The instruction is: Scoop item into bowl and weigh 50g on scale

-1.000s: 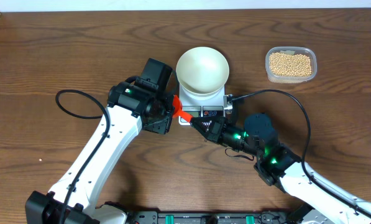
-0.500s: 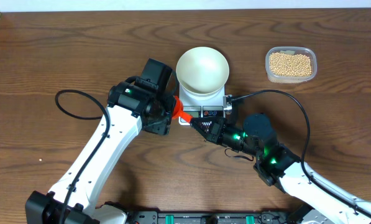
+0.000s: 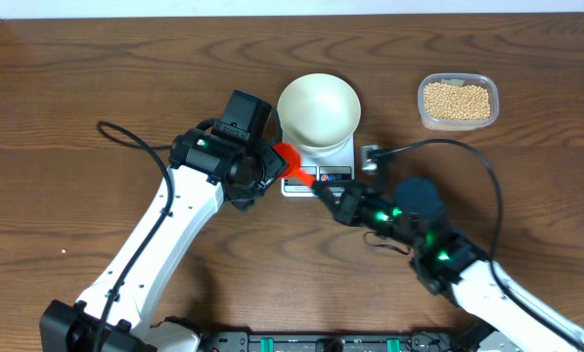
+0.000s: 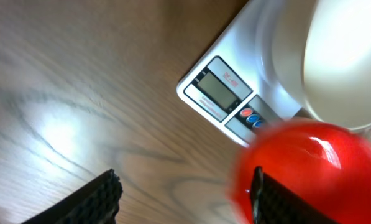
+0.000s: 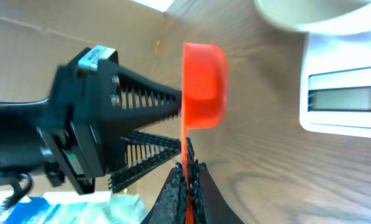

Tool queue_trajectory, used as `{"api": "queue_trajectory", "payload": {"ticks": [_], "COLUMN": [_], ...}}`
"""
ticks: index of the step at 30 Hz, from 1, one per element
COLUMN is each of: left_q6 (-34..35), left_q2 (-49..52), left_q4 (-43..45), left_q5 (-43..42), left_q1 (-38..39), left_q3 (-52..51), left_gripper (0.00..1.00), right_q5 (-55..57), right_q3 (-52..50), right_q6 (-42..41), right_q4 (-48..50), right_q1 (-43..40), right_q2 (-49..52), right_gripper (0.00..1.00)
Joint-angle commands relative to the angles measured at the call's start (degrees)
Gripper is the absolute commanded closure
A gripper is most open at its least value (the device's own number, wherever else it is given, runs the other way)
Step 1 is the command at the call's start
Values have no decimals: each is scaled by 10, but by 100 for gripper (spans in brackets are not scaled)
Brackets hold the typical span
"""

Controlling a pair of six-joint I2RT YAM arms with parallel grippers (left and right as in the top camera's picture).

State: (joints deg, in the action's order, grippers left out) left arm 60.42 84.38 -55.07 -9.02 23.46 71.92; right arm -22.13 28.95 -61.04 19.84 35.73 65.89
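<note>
The scale has a blank display and the red scoop (image 3: 288, 158) beside its buttons (image 4: 252, 118), so the robot's right gripper should move the scoop out of the way before the left gripper closes and presses a button.
The beans (image 3: 457, 101) fill a clear tub at the back right. The white bowl (image 3: 318, 110) stands on the white scale (image 3: 333, 179) and its inside looks bare. A red scoop (image 3: 290, 161) hangs by the scale's front left corner. My right gripper (image 3: 323, 189) is shut on its thin handle, as the right wrist view shows (image 5: 189, 168), with the cup (image 5: 204, 84) straight ahead. My left gripper (image 4: 185, 180) is open, its fingers apart and the scoop cup (image 4: 309, 168) off to one side. The scale display (image 4: 217, 92) reads too small to tell.
The clear plastic tub (image 3: 489, 83) sits apart from the scale to the right. A black cable (image 3: 438, 147) loops over the table behind my right arm. Another cable (image 3: 125, 147) curls to the left of my left arm.
My left gripper has opened and let go of the scoop. The right gripper, shut on the handle, has shifted the scoop a little up and to the right.
</note>
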Motion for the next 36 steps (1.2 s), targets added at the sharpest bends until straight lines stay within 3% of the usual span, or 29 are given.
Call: {"api": "queue_trajectory", "payload": {"ticks": [1, 9, 13, 15, 17, 27, 32, 36], "left_q6": [-157, -230, -277, -299, -320, -324, -288, -214], "left_q2": [-16, -48, -64, -69, -73, -149, -199, -210], "left_q4": [-1, -1, -6, -6, -6, -4, -4, 11], "left_q5": [9, 9, -5, -11, -12, 66, 118, 214], "left_q1": [0, 1, 3, 5, 14, 91, 174, 275], "left_q3": [-2, -2, -2, -2, -2, -2, -7, -55], "left_gripper": [27, 24, 45, 66, 93, 93, 93, 93], "right_q5": [9, 9, 13, 12, 12, 0, -49, -91], "right_q3": [10, 45, 101, 131, 156, 228, 228, 228], "right_q6": [58, 160, 216, 237, 254, 306, 327, 344], "right_q4": [-53, -260, -388, -438, -478, -617, -626, -634], "right_q1": [-38, -122, -167, -188, -206, -297, -346, -392], "right_q2": [-66, -182, -222, -231, -234, -234, -233, -233], "right_gripper": [99, 99, 99, 99, 99, 99, 99, 99]}}
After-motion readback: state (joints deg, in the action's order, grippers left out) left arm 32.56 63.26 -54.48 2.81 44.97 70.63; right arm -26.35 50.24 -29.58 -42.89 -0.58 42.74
